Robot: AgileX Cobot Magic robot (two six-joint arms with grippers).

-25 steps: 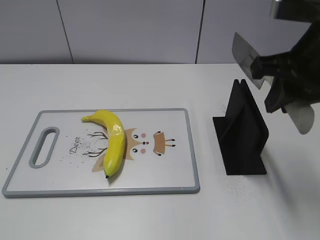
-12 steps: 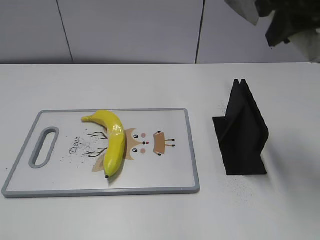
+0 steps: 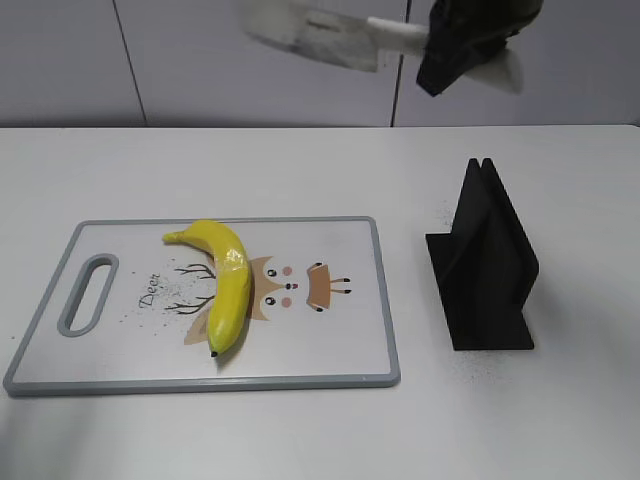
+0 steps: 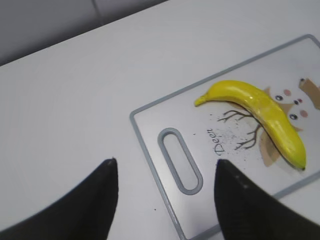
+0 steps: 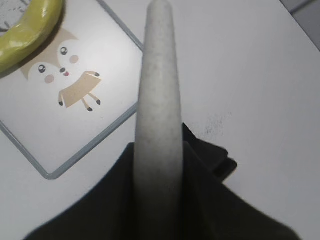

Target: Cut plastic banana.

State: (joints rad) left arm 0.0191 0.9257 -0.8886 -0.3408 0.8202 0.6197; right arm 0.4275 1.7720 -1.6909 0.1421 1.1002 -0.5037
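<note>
The knife's handle (image 3: 397, 35) is in my right gripper and the blade's far end (image 3: 268, 22) is free, so my left gripper should keep going toward that end of the blade until it closes there.
The yellow plastic banana (image 3: 226, 283) lies on the white cutting board (image 3: 330, 350), left of its middle; it also shows in the left wrist view (image 4: 260, 112) and partly in the right wrist view (image 5: 27, 30). My right gripper (image 3: 455, 45) is high at the top of the exterior view, shut on a knife (image 3: 320, 30) whose blade points left. In the right wrist view the knife's pale handle (image 5: 159, 115) sits between the dark fingers (image 5: 115, 200). My left gripper (image 4: 165, 175) is open and empty above the board's handle slot (image 4: 180, 160); it is out of the exterior view.
A black knife stand (image 3: 485, 265) is on the table right of the board, also seen in the right wrist view (image 5: 217, 160). The board carries a deer drawing (image 3: 290, 285). A grey panelled wall runs behind the white table.
My right gripper has lifted the knife from beside the black stand to the top of the view and swung left, the blade now pointing left. The banana and board have not moved.
</note>
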